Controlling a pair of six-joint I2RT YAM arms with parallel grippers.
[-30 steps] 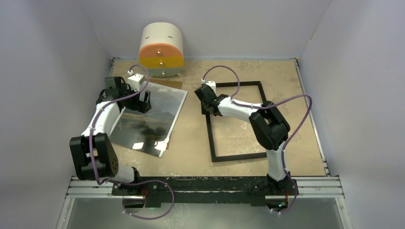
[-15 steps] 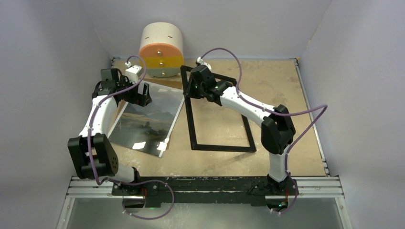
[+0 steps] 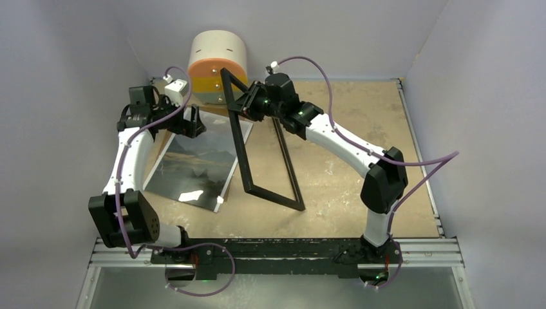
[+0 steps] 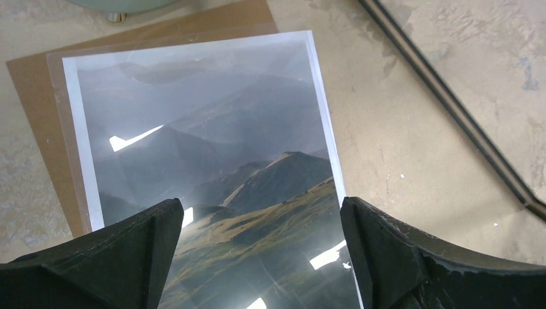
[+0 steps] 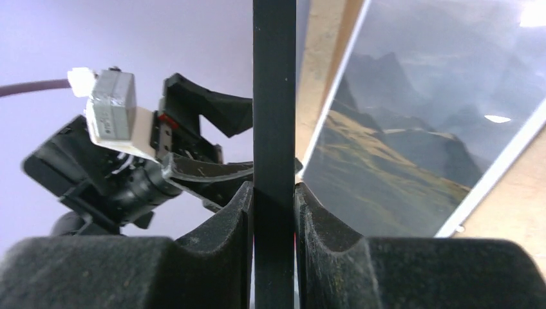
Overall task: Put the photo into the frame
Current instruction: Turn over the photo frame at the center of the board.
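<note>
The black frame's lower rail is resting beside open table. My right gripper keeps swinging the raised rail over and lets go once the frame is upright.
The photo, a glossy grey mountain landscape with a white border, lies flat at the left on a brown backing board. My left gripper hovers open over the photo's far part, with its fingers spread and empty. My right gripper is shut on the left rail of the black frame. The frame is tilted up steeply, with its right rail resting on the table beside the photo's right edge. In the right wrist view the rail runs straight up between the closed fingers.
A white, orange and yellow drum stands at the back, just behind the raised frame corner. The left arm's wrist shows close behind the frame rail. Lavender walls enclose the tan table on three sides.
My right gripper has lifted the frame's left rail and swung it left toward the photo, so the frame went from flat to steeply tilted. My left gripper has risen a little.
</note>
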